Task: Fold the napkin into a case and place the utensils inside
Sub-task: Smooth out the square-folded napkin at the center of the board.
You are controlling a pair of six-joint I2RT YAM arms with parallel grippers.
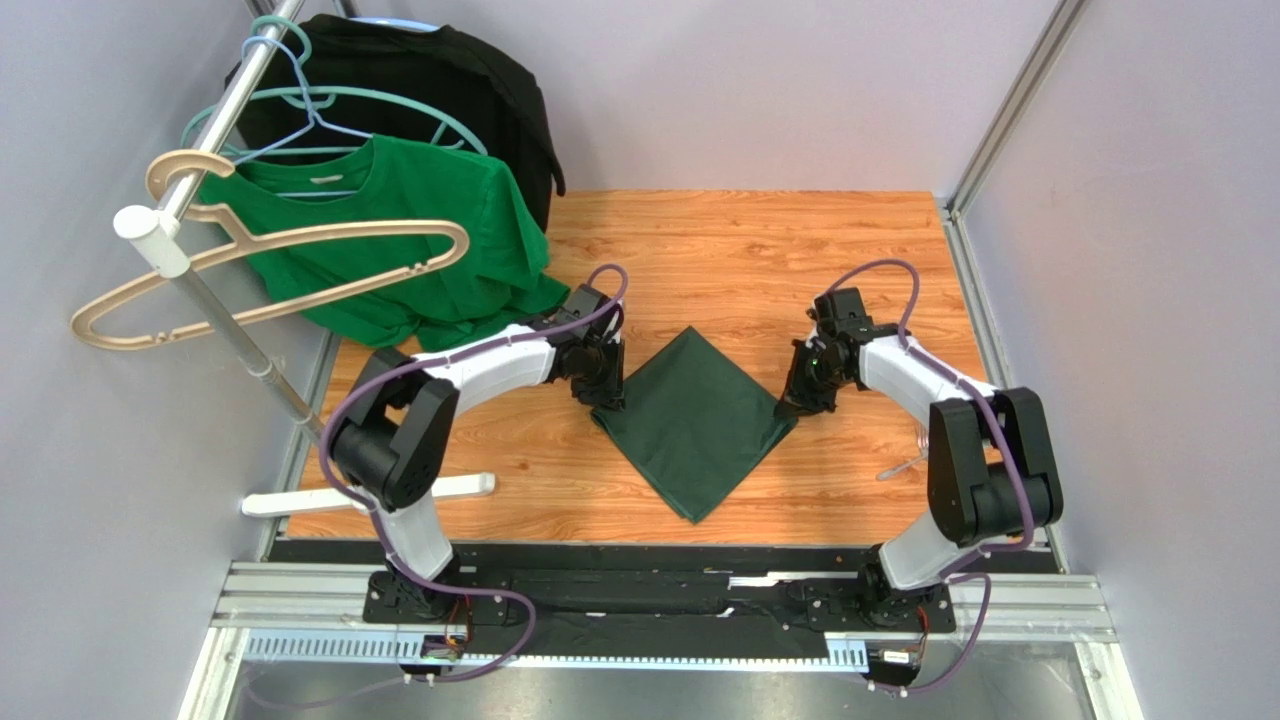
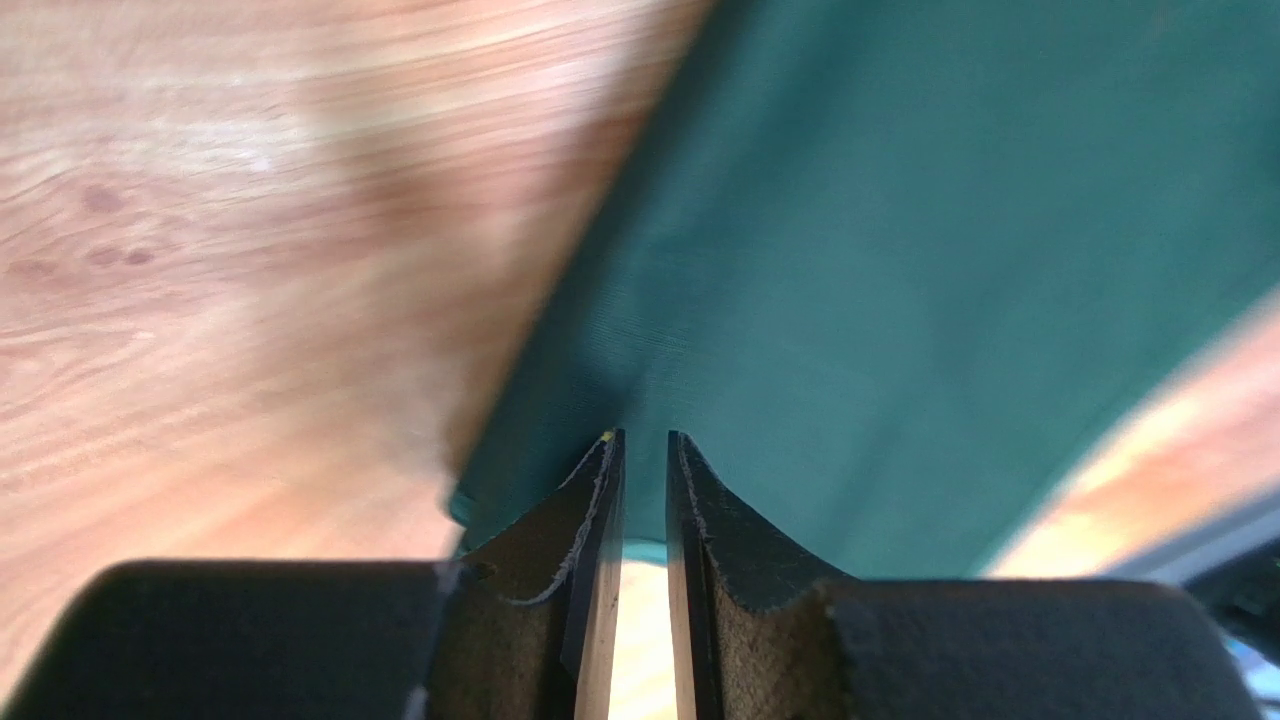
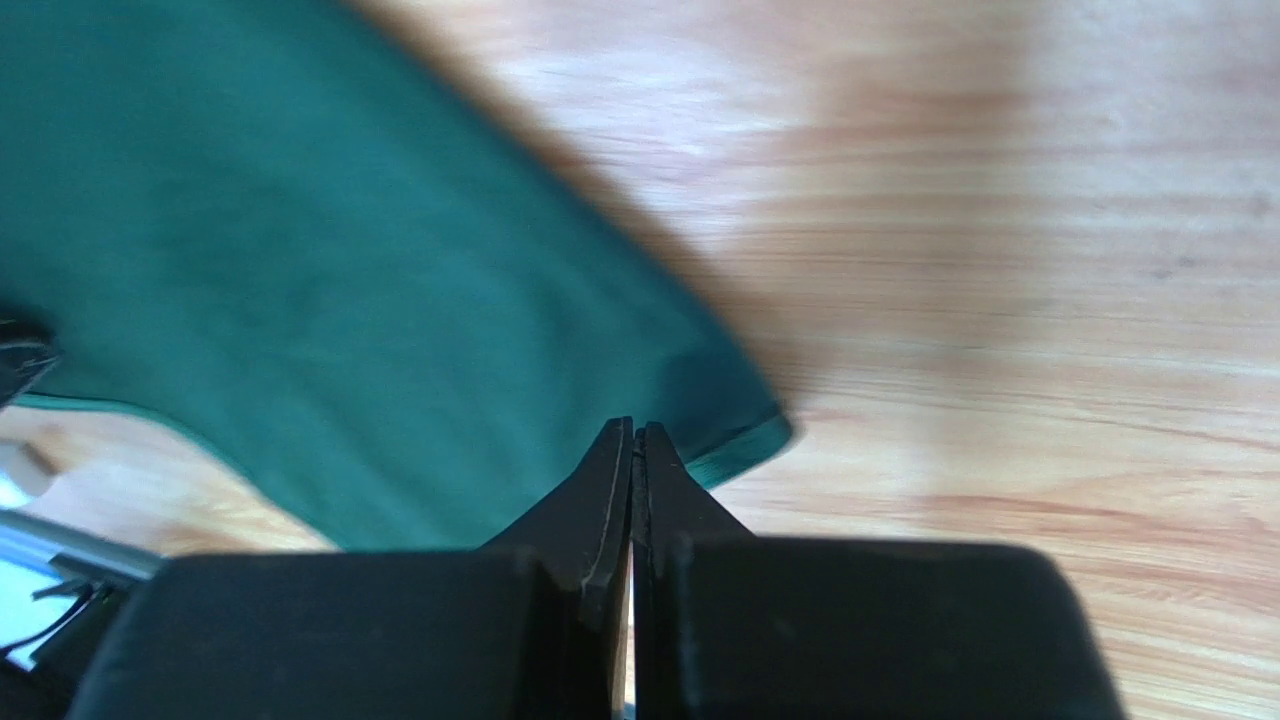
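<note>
My left gripper and my right gripper are to turn the dark green napkin square by its side corners (image 1: 783, 428) before I fold it, because it lies on its point (image 1: 694, 515).
The dark green napkin (image 1: 694, 417) lies flat on the wooden table as a square turned on its point, not as a narrow case. My left gripper (image 1: 607, 399) is at its left corner; in the left wrist view the napkin (image 2: 902, 270) fills the space beyond the gripper (image 2: 643, 438), whose jaws stand a narrow gap apart with bare table showing through. My right gripper (image 1: 792, 405) is at the right corner; in the right wrist view it (image 3: 634, 428) is shut, tips over the napkin's (image 3: 301, 300) corner edge. I cannot make out the utensils.
A clothes rack (image 1: 226, 113) stands at the back left with a bright green T-shirt (image 1: 406, 240), a black garment (image 1: 436, 83) and hangers; its white foot (image 1: 368, 495) lies on the table's left. A thin pale thing (image 1: 902, 468) lies by the right arm. Grey walls close in both sides.
</note>
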